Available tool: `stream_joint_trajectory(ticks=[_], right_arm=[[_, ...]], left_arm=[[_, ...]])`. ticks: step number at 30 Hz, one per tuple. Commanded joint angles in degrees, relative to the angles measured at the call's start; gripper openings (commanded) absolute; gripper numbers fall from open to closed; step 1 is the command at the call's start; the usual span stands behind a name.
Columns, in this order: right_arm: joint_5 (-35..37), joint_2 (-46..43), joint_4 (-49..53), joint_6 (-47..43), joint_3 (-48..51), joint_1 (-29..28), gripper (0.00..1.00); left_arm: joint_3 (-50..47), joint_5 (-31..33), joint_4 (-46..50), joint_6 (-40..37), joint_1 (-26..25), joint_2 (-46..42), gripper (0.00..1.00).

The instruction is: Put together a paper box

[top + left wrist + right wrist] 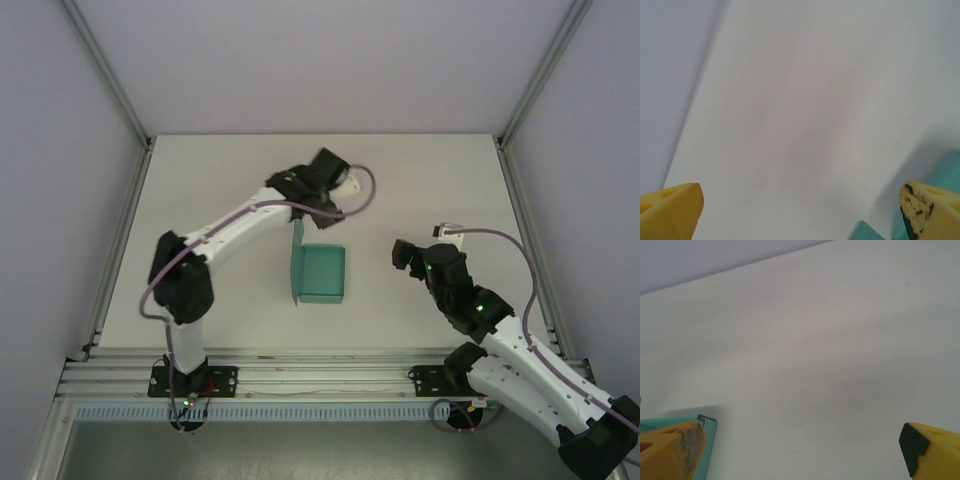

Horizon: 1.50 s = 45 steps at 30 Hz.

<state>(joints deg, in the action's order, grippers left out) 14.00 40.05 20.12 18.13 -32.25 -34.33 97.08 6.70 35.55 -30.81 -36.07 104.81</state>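
The paper box's flap (297, 264) is up along the box's side (323, 270), so the robot's left gripper should move away while its right gripper turns the box to put the flap at the back.
The paper box (322, 274) is a teal-green open tray lying on the table's middle, with one flap (297, 262) standing up along its left side. My left gripper (305, 208) hovers just behind that flap, open and empty. In the left wrist view the yellow fingertips (671, 211) stand wide apart over bare table, and a corner of the teal box (949, 171) shows at the lower right. My right gripper (403, 254) sits a little right of the box, open and empty. In the right wrist view the box's edge (710, 439) peeks past the left fingertip (671, 450).
The white table (220, 160) is fenced by aluminium frame rails (115, 250) on the left and right and by grey walls behind. Both arm bases stand on the near rail (320, 378).
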Motion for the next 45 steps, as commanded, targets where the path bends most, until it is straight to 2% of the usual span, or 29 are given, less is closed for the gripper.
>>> stream_joint_trajectory(ticks=[1,4,6,8,11,14,18,21,24,28,32,37,42,45], right_arm=[[-4.1,2.2,-1.6,-5.9,-1.3,-0.1,1.0],[-10.8,7.9,-6.0,-17.0,-1.2,-0.1,1.0],[-15.8,13.7,-8.1,-24.4,-2.7,-0.1,1.0],[-22.6,19.9,-8.0,-31.7,-5.9,-0.1,1.0],[-33.0,29.8,-5.7,-41.7,-12.7,-0.2,0.97],[-38.3,39.5,-4.8,-48.3,-19.3,-0.3,0.93],[-44.4,52.1,-1.6,-54.0,-28.9,-0.2,0.76],[-46.9,60.3,2.1,-54.9,-36.1,-0.6,0.69],[-45.2,66.6,3.3,-53.3,-41.0,-1.1,0.59],[-44.4,71.0,4.5,-52.1,-44.5,-2.1,0.56],[-38.0,71.9,0.7,-48.1,-44.0,-3.5,0.38],[-30.7,71.3,-3.1,-40.7,-42.3,-4.0,0.23],[-20.5,67.8,-6.6,-28.5,-38.1,-5.2,0.16],[-11.7,65.9,-5.4,-14.2,-35.9,-6.2,0.16]], left_arm=[[-3.4,-1.0,-8.9,19.0,4.8,-8.0,1.0],[-9.9,-5.3,-9.2,37.6,10.8,-14.2,1.0],[-18.7,-10.9,-12.8,46.8,15.2,-18.9,1.0],[-27.5,-13.4,-16.7,54.1,18.8,-23.3,1.0],[-38.8,-14.1,-19.6,58.6,22.0,-28.4,1.0],[-46.3,-13.4,-20.2,60.8,23.7,-31.3,1.0],[-52.5,-14.3,-20.1,61.2,25.2,-33.0,1.0],[-54.8,-14.0,-20.2,61.0,25.8,-34.6,1.0],[-55.1,-12.6,-19.0,60.2,26.0,-36.5,1.0],[-55.8,-11.2,-18.9,59.3,26.2,-39.3,1.0],[-56.4,-9.6,-18.0,59.2,26.1,-41.8,1.0],[-56.6,-6.3,-16.2,59.8,26.1,-45.5,1.0],[-57.3,-5.4,-16.4,60.3,26.2,-48.5,1.0],[-57.7,-5.3,-16.9,60.9,26.1,-48.8,1.0]])
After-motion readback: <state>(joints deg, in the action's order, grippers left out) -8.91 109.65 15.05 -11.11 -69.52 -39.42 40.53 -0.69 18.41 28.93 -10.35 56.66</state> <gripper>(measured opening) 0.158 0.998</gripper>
